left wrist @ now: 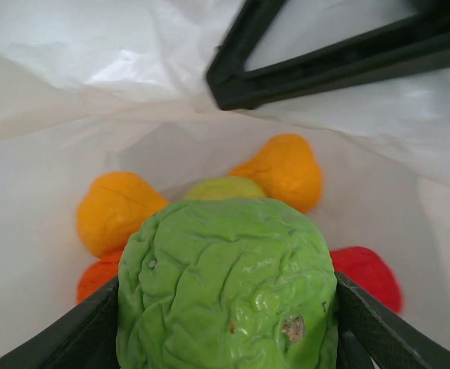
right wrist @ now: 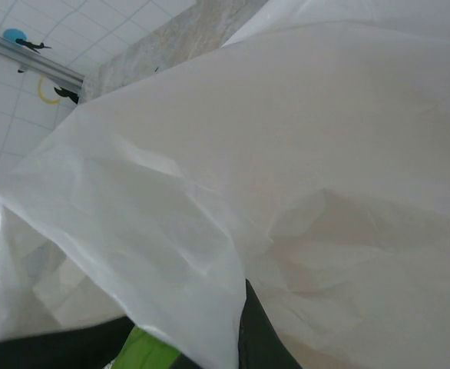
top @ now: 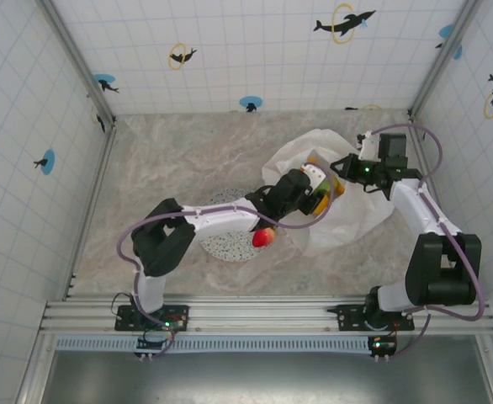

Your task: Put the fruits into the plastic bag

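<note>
The wrinkled green fruit [left wrist: 229,280] is inside the bag's open rim, so the robot's left gripper should keep moving in and release it beside the pale green fruit [left wrist: 223,188].
My left gripper [top: 318,192] is at the mouth of the white plastic bag [top: 356,215], shut on a wrinkled green fruit [left wrist: 226,284]; its dark fingers [left wrist: 79,330] press both sides of that fruit. Below it, inside the bag [left wrist: 48,138], lie two orange fruits [left wrist: 117,211], a pale green one [left wrist: 223,188], a red one [left wrist: 367,273] and an orange-red one [left wrist: 94,278]. A red-and-yellow fruit [top: 264,237] rests on the speckled plate [top: 221,246]. My right gripper [top: 345,171] is shut on the bag's rim [right wrist: 210,231] and holds it up.
The plate lies under the left forearm, left of the bag. Tiled walls with metal posts close in the marble table [top: 171,160] on three sides. The right arm's cable [top: 432,151] loops near the back right corner.
</note>
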Tool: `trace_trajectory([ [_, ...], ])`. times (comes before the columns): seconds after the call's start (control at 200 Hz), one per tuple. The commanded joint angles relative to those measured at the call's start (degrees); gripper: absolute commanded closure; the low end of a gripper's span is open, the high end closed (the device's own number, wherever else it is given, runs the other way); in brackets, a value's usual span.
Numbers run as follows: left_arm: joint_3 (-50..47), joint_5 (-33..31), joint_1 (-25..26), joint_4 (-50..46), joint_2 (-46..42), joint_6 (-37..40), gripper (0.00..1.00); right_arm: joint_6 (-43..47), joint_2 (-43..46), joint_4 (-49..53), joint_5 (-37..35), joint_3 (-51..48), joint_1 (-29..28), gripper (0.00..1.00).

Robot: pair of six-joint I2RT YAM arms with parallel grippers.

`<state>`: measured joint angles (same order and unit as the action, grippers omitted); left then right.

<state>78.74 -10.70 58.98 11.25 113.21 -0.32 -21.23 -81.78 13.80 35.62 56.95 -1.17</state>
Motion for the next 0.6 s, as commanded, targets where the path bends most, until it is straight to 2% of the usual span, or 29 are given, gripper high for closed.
trace_trajectory([
  [0.0, 3.5, -3.6, -1.8, 2.1, 3.6, 4.1, 0.43, -1.1, 1.4, -1.9, 1.4, 2.8, -0.1, 1.00],
  [0.15, 6.0, -5.2, -3.6, 4.0, 7.3, 4.9, 0.43, -1.3, 1.5, -1.9, 1.3, 3.2, -0.1, 1.00],
  [0.595, 17.6, -1.0, -4.5, 3.7, 17.8, 2.4, 0.35, -1.4, 1.1, -1.8, 1.2, 2.7, -0.1, 1.00],
])
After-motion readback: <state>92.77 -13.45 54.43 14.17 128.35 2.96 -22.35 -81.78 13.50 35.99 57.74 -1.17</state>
